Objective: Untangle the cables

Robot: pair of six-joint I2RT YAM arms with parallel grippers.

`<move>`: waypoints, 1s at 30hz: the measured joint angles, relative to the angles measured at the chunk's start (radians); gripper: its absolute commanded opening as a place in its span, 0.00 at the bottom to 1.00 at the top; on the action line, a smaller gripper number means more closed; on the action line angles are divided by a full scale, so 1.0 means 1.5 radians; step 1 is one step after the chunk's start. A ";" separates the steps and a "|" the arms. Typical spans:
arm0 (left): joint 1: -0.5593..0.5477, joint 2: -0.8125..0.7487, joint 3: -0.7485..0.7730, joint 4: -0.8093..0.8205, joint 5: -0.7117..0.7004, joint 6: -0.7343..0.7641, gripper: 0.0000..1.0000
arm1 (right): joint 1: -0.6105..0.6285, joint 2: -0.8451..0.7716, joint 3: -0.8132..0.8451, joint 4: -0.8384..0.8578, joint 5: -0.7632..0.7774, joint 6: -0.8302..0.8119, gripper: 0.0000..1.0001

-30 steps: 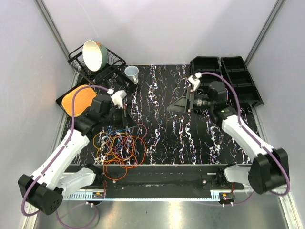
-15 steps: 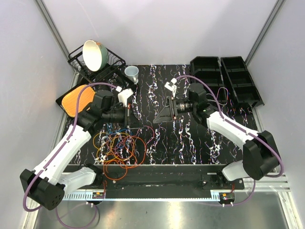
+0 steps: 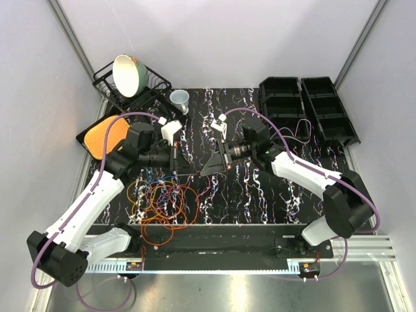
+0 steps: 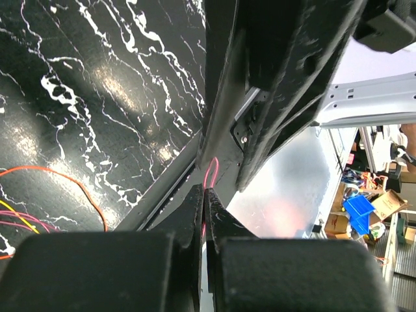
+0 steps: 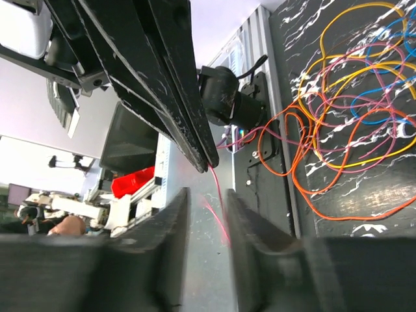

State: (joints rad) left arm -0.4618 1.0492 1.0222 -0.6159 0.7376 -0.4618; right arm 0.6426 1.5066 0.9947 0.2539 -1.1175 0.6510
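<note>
The red cable in my left gripper still goes into the tangle (image 3: 166, 200), so my right gripper needs to pinch its hanging end (image 4: 212, 171) and pull it toward the black bins.
The cables (image 3: 162, 203) lie in a loose tangle of orange, yellow, blue and purple loops on the black marbled table, near its front left; the same cables (image 5: 354, 110) fill the right wrist view's upper right. My left gripper (image 3: 177, 159) is shut on a thin red cable (image 4: 210, 172), with its tip (image 4: 204, 192) pinching the strand above the table. My right gripper (image 3: 209, 164) faces it from the right. The red cable (image 5: 218, 195) hangs from the left gripper's tip down between the right gripper (image 5: 207, 211) jaws, which stand narrowly open around it, with a gap still showing.
A wire dish rack with a bowl (image 3: 130, 75) stands at the back left, a white cup (image 3: 180, 99) beside it. An orange board on a black tray (image 3: 107, 135) lies at the left edge. Black bins (image 3: 325, 104) sit at the back right.
My right arm has swung left across the table to meet the left gripper, its jaws narrowing around the red strand. The left gripper rose a little at first, then held still.
</note>
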 measured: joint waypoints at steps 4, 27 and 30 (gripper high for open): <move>0.000 -0.007 0.000 0.013 -0.001 -0.005 0.00 | 0.012 0.002 0.002 -0.009 0.001 -0.006 0.02; -0.001 -0.157 -0.013 -0.063 -0.389 -0.026 0.99 | -0.372 -0.155 0.239 -0.420 0.409 -0.160 0.00; -0.001 -0.162 -0.030 -0.068 -0.423 -0.032 0.99 | -0.371 -0.209 0.272 -0.468 0.519 -0.172 0.00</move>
State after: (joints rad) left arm -0.4633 0.8062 0.9771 -0.7177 0.1032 -0.5091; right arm 0.0860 1.1927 1.4033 -0.4488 -0.3389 0.3923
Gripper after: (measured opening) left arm 0.985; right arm 0.010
